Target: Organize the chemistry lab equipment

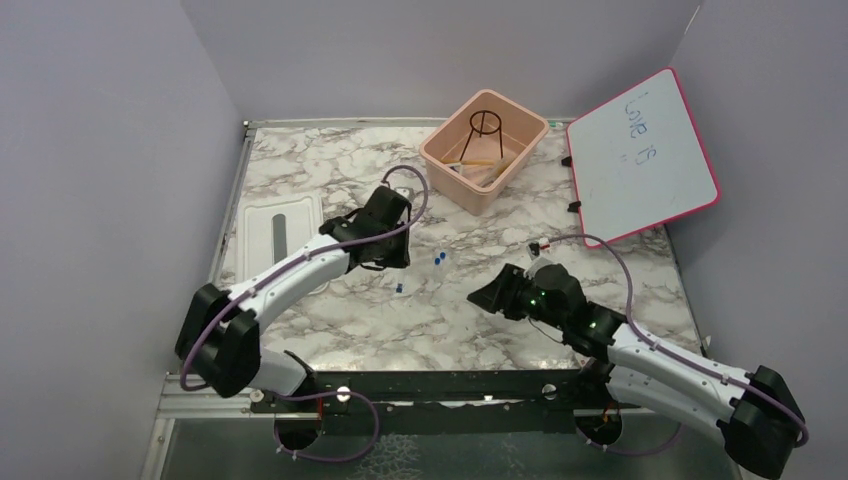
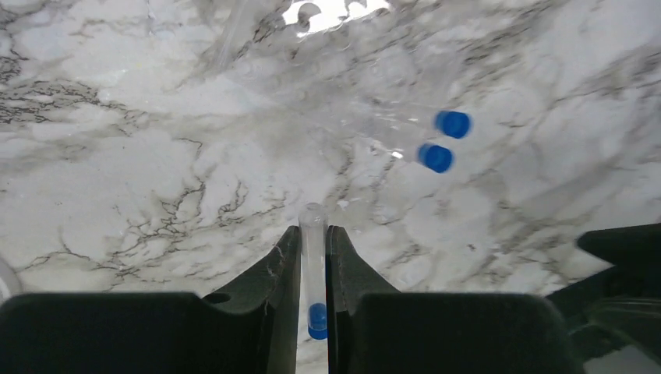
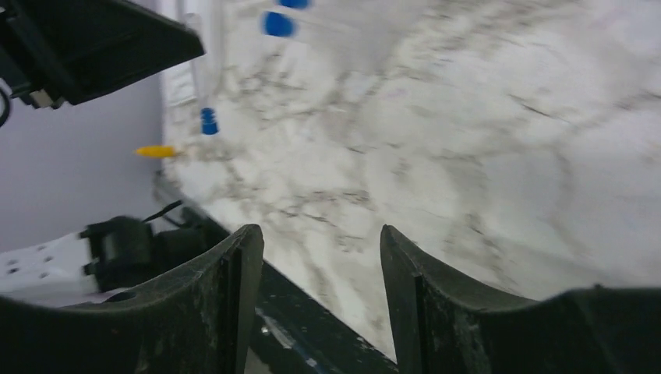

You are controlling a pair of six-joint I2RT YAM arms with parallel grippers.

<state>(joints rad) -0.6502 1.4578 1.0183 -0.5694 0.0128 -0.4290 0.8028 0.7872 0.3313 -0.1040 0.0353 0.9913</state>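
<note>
My left gripper grips the test tube by its clear body, leaving the cap end free. Next, my right gripper takes it over by the blue cap.
My left gripper is shut on a clear test tube with a blue cap, low over the marble table. Two more blue-capped tubes lie just ahead and to its right, near mid-table. The held tube's cap also shows in the top view and in the right wrist view. My right gripper is open and empty, near the table's front edge. The black wire tripod stands inside the pink bin with tan items.
The pink-framed whiteboard leans at the back right. A white lid lies flat at the left, under my left arm. A small yellow piece shows by the table's edge. Grey walls close in on three sides.
</note>
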